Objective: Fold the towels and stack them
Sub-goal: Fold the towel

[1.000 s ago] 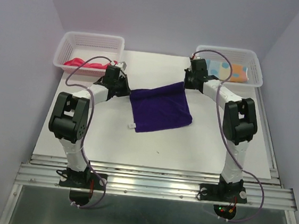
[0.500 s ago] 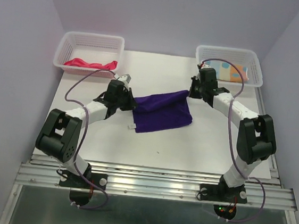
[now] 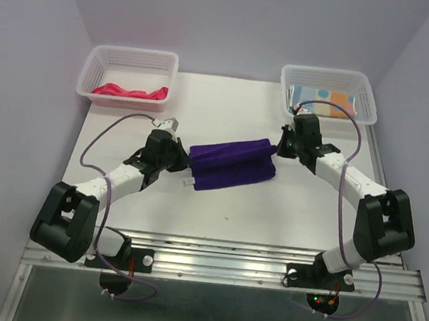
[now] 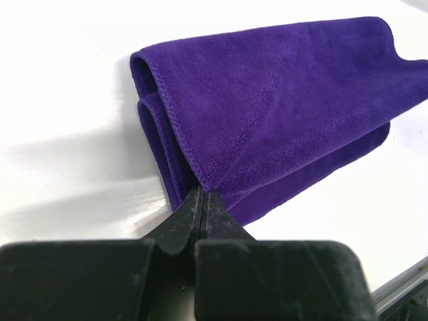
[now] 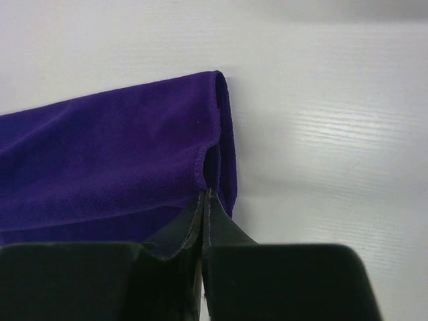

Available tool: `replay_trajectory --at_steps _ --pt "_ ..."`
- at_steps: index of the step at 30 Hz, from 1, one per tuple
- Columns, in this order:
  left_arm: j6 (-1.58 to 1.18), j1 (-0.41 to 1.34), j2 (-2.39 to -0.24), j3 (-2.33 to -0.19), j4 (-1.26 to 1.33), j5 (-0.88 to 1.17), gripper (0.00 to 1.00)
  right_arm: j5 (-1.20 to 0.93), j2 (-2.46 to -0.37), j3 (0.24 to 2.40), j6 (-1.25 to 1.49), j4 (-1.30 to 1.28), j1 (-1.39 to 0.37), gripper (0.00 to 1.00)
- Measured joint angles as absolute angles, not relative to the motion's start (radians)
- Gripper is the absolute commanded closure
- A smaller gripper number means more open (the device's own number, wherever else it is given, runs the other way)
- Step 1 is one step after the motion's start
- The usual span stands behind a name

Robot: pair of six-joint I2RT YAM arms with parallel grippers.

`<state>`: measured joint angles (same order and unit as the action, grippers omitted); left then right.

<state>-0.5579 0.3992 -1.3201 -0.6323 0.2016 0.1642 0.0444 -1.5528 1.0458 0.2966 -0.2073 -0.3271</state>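
The dark purple towel's folded-over edge [image 3: 234, 159] is tight and parallel to the towel's near edge, so the robot's right gripper should keep going toward that near edge [image 3: 271, 177] and let go there.
The dark purple towel [image 3: 233, 162] lies mid-table, its far edge folded over toward the near edge. My left gripper [image 3: 184, 154] is shut on the towel's left corner; in the left wrist view the gripper [image 4: 202, 194] pinches the towel [image 4: 281, 107] at its edge. My right gripper [image 3: 279, 146] is shut on the right corner; in the right wrist view the gripper [image 5: 205, 195] pinches the towel [image 5: 107, 154] low over the table. A pink-red towel [image 3: 130, 91] lies in the left basket. A spotted light blue towel [image 3: 324, 100] with an orange-tan part lies in the right basket.
Two white mesh baskets stand at the back: the left basket [image 3: 129, 59] and the right basket [image 3: 331, 75]. A small white tag [image 3: 189, 179] lies by the purple towel's near left corner. Purple walls close in on both sides.
Both grippers have carried the purple towel's far edge toward the near side and raised it, folding the towel over itself. Both arms have moved higher over the table.
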Motion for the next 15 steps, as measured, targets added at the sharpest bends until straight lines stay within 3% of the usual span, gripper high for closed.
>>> replay_trajectory --at_steps 13,15 --pt "-0.611 0.449 -1.254 -0.520 0.203 0.152 1.00 0.002 -1.422 0.861 0.350 -0.189 -0.327 0.95" --pt "-0.620 0.459 -1.254 -0.506 0.204 0.149 0.89 -0.009 -1.413 0.826 0.366 -0.181 -0.327 0.94"
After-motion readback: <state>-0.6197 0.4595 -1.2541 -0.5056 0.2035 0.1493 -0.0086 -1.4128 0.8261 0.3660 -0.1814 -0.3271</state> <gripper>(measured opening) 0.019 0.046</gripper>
